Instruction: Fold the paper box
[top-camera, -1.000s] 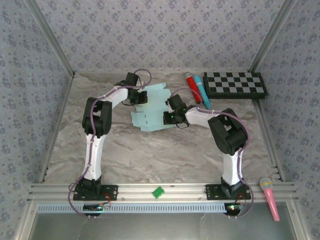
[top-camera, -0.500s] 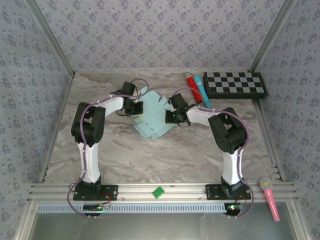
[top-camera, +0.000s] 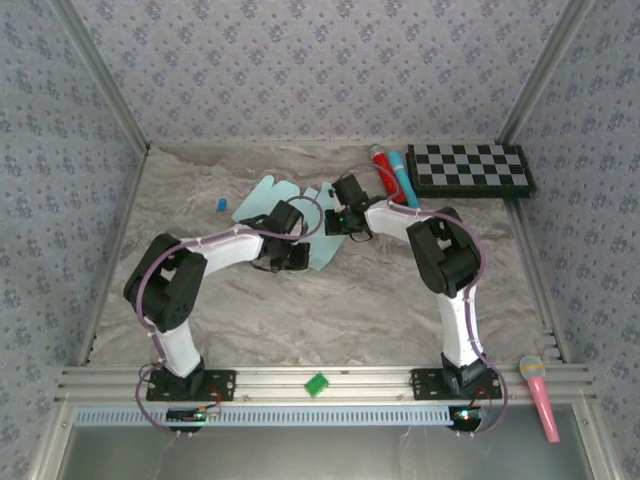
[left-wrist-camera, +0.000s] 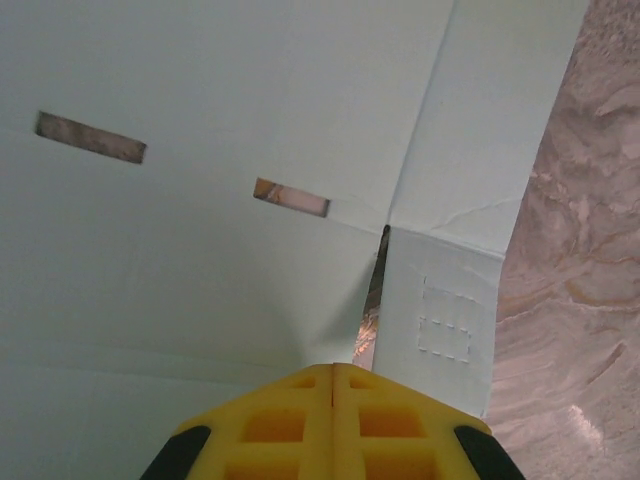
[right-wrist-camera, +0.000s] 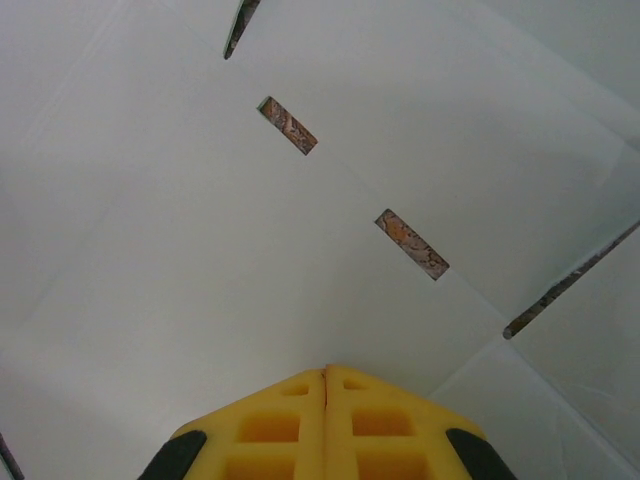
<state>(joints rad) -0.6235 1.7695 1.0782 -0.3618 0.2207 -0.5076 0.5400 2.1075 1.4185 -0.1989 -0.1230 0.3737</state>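
The paper box lies at a slant with its rounded end (top-camera: 262, 196) toward the back. Both my closed grippers should therefore press on the card (right-wrist-camera: 326, 345) and turn that rounded end to me before folding.
The paper box (top-camera: 266, 195) is a flat pale aqua die-cut sheet with slots and flaps, lying mid-table, partly under both wrists. My left gripper (top-camera: 289, 254) is over the sheet's near edge. In the left wrist view its yellow fingers (left-wrist-camera: 290, 425) are pressed together, tip on the card (left-wrist-camera: 200, 260) beside a cut and a perforated flap (left-wrist-camera: 445, 320). My right gripper (top-camera: 336, 222) is at the sheet's right side. Its fingers (right-wrist-camera: 375, 430) are also closed with nothing between them, tip resting on the card (right-wrist-camera: 250, 260) below two slots.
Red and blue markers (top-camera: 392, 174) lie at the back right beside a checkerboard (top-camera: 470, 168). A small blue object (top-camera: 221, 205) sits left of the sheet. A green piece (top-camera: 317, 383) rests on the front rail and a pink microphone (top-camera: 536, 392) at the right.
The sheet has turned and slid between the grippers. My left arm swung from the sheet's far left to its near edge. My right gripper moved back. The small blue object came into view.
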